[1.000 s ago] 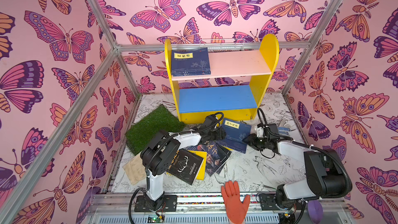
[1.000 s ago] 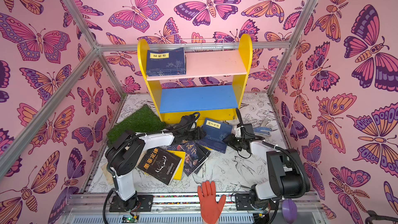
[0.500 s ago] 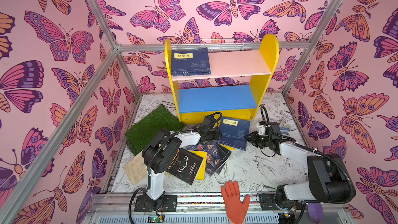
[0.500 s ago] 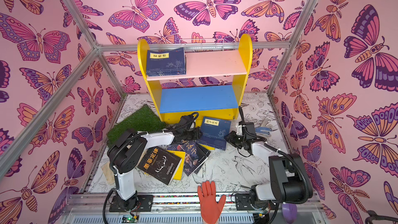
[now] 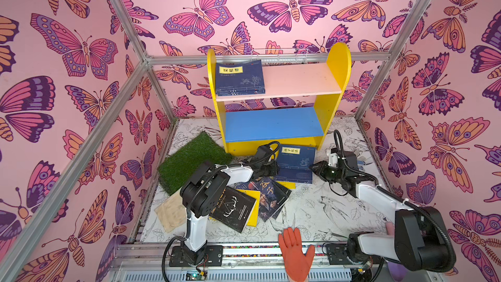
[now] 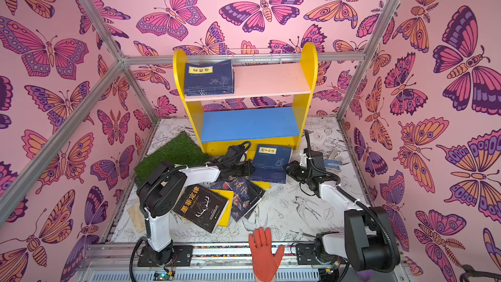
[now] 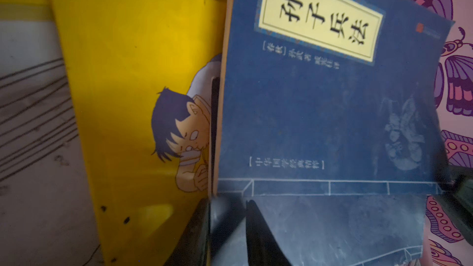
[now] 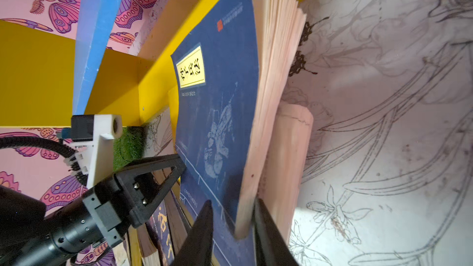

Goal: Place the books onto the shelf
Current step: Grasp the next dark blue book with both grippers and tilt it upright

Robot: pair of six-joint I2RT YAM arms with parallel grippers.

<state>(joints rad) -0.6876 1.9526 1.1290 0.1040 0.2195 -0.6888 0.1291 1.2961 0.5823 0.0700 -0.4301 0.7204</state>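
My left gripper should lower the book and grip its side edge deeper, because the gripper's fingers touch only the near corner of the raised navy book.
The shelf stands at the back. Navy books lie on the left of its pink upper board. In front of it, both grippers hold one navy book with a yellow label. My left gripper is shut on its left page edge, my right gripper on its right page edge. It is raised off a second navy book. A black antler book, a dark portrait book and a yellow cartoon-boy cover lie nearby.
A green grass mat lies left of the shelf, with a tan sheet nearer the front. An orange glove rests on the front rail. A small blue-and-white object sits right of my right gripper.
Both grippers have closed on the top navy book. The book has shifted toward the shelf and squared up, and the right arm has moved back with it.
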